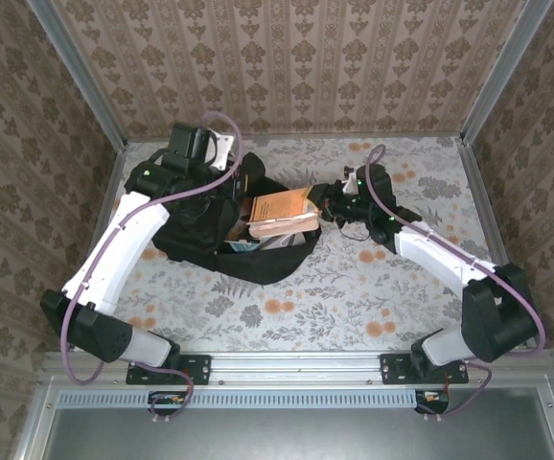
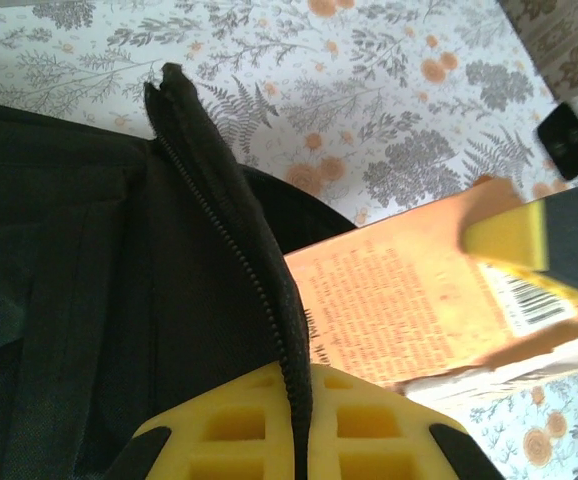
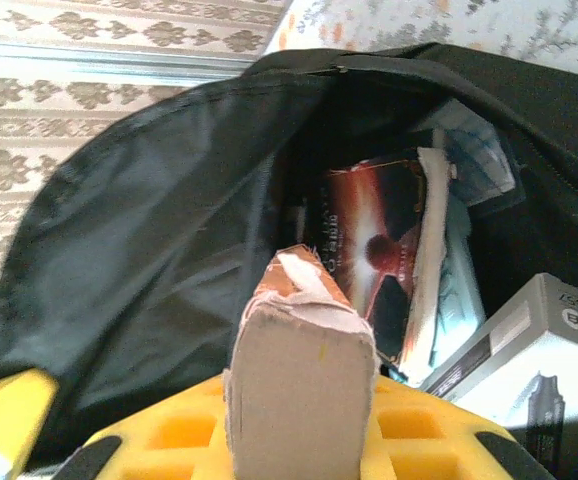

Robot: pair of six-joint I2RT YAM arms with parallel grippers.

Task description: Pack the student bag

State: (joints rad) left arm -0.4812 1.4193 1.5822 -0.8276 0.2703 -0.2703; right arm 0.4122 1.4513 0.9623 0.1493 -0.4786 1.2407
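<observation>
The orange book (image 1: 282,208) is pointing into the open bag, so my right gripper should keep moving it down until it lies over the dark red-covered book (image 3: 381,238), and then let go.
The student bag (image 1: 200,240), a big black soft backpack, lies open in the middle of the table. My left gripper (image 1: 241,184) is at its upper rim; in the left wrist view its jaws (image 2: 299,378) are shut on the bag's zippered edge (image 2: 231,200). My right gripper (image 1: 325,209) is shut on a worn orange paperback book (image 1: 282,213), held at the bag's mouth. The right wrist view shows the book end-on (image 3: 299,400) between the yellow jaws, pointing into the bag's opening (image 3: 169,230). The same book's back cover (image 2: 409,300) lies beside the held rim.
Inside the bag are a dark red-covered book (image 3: 374,250), a pale blue item (image 3: 469,160) and a grey-and-white box (image 3: 529,370). Patterned walls with metal posts close the table (image 1: 354,297) on three sides. A metal rail (image 1: 296,364) runs along the near edge.
</observation>
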